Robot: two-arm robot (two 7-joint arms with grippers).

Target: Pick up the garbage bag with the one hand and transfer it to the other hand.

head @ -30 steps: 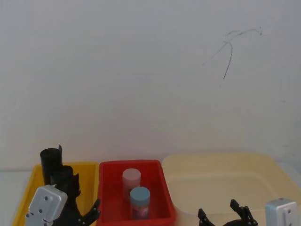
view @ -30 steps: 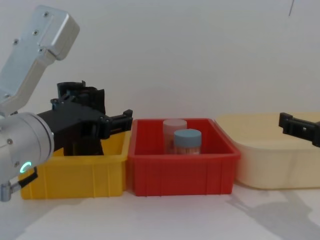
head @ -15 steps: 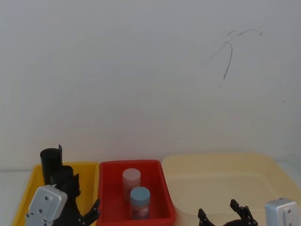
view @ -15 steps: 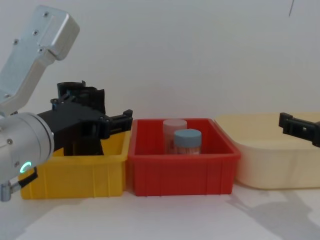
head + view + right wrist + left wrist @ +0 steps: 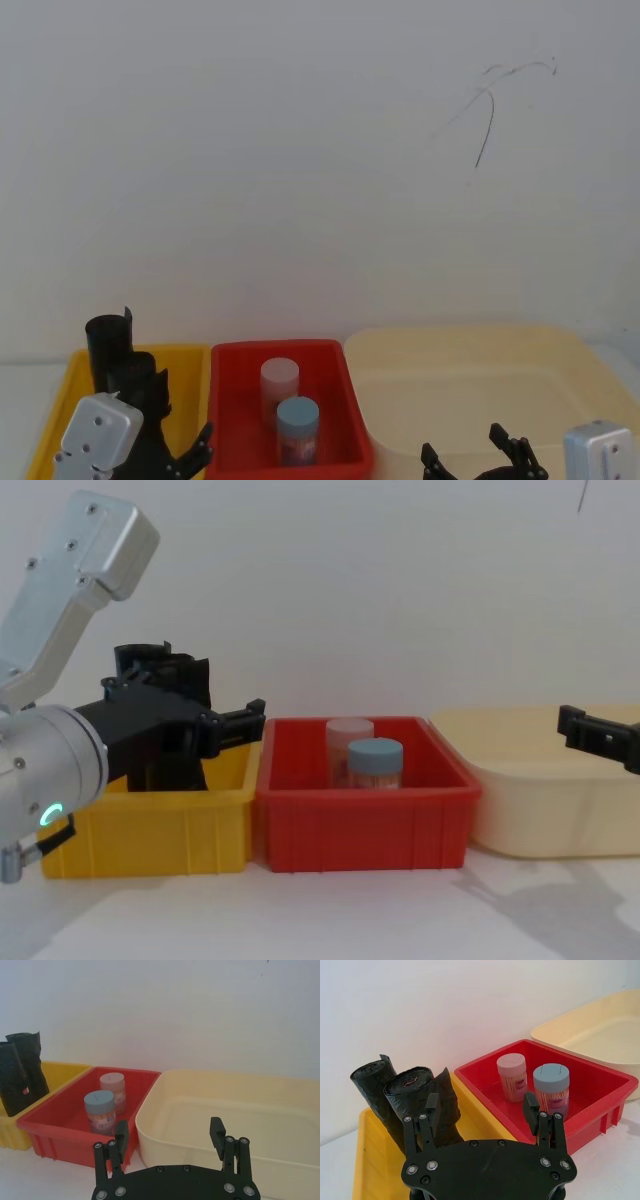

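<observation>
I expect the garbage bag point(image 5: 190, 675) to stay rolled up when I lift it, with only its loose flap sticking out, because its top shows a tight spiral point(image 5: 410, 1081).
The garbage bag point(image 5: 448, 1106) is a thick black crinkled roll standing upright in the yellow bin point(image 5: 369, 1172), next to a slimmer black tube point(image 5: 370, 1085). From the chest view the bag point(image 5: 190, 680) rises above the bin's rim. My left gripper point(image 5: 481, 1105) hovers open over the yellow bin, its one finger just in front of the bag, nothing held. The silver arm with a green ring carries the left gripper point(image 5: 235, 725). My right gripper point(image 5: 169, 1130) is open and empty in front of the cream tub, and the right gripper point(image 5: 595, 735) enters from the right edge.
A red bin point(image 5: 365, 825) in the middle holds a pink-lidded jar point(image 5: 349, 738) and a blue-lidded jar point(image 5: 375, 760). A large cream tub point(image 5: 550, 805) stands to the right. A white wall runs close behind the three containers.
</observation>
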